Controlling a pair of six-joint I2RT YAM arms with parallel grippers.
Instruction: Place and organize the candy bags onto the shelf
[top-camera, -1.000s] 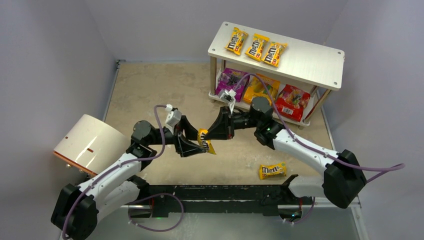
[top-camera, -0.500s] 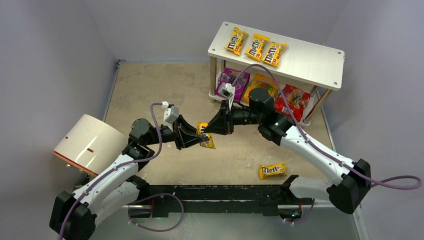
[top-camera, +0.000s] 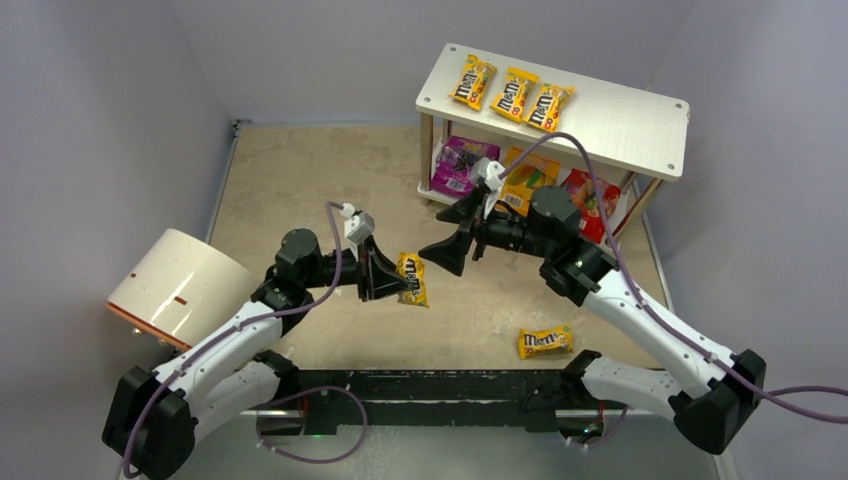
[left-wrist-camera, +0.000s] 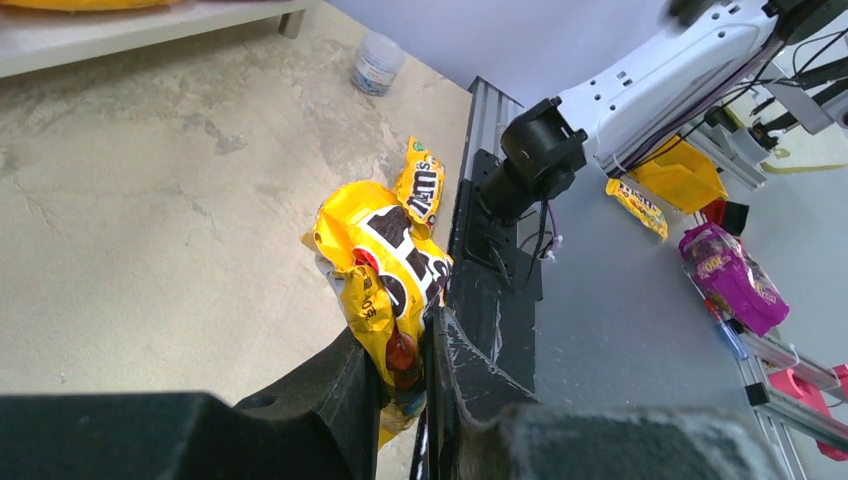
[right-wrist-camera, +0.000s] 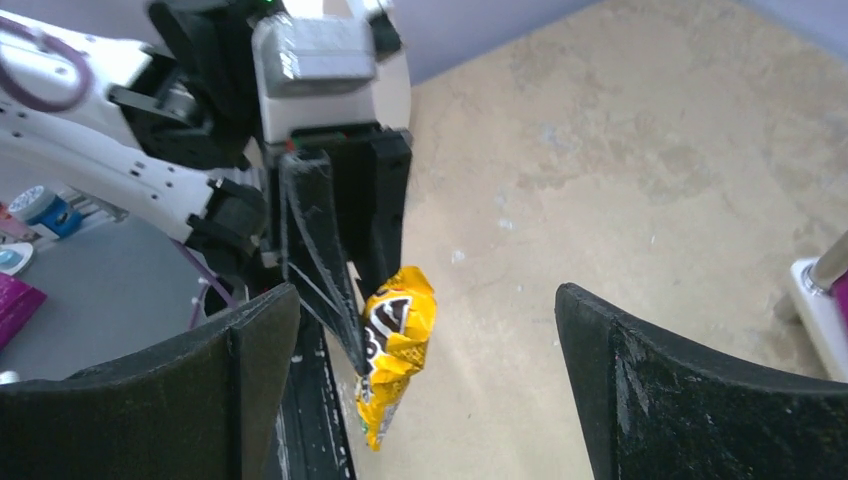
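The empty part of the shelf's top board (top-camera: 632, 125) is far away from my left gripper. My right gripper should therefore grab the held yellow packet's loose end (top-camera: 413, 266).
My left gripper (top-camera: 402, 285) (left-wrist-camera: 408, 352) is shut on the lower end of a yellow M&M's packet (top-camera: 411, 277) (left-wrist-camera: 385, 250) (right-wrist-camera: 396, 335), holding it above the table's middle. My right gripper (top-camera: 447, 252) (right-wrist-camera: 420, 297) stands wide open just right of the packet, not touching it. A second yellow packet (top-camera: 545, 341) (left-wrist-camera: 421, 184) lies flat near the front rail. The shelf (top-camera: 625, 128) at the back right carries three yellow packets (top-camera: 513, 93) on its top board. Its lower board holds a purple pouch (top-camera: 456, 166), an orange pouch (top-camera: 520, 176) and a red pouch (top-camera: 583, 190), the last partly hidden by my right arm.
A white-and-tan cylinder (top-camera: 180, 285) lies at the table's left edge beside my left arm. A small clear round container (left-wrist-camera: 378, 63) stands on the table near the shelf. The black rail (top-camera: 430, 385) runs along the near edge. Walls enclose the left, back and right.
The right gripper has opened, let go of the yellow packet and drawn back to the right. The left gripper has closed on the packet and holds it alone.
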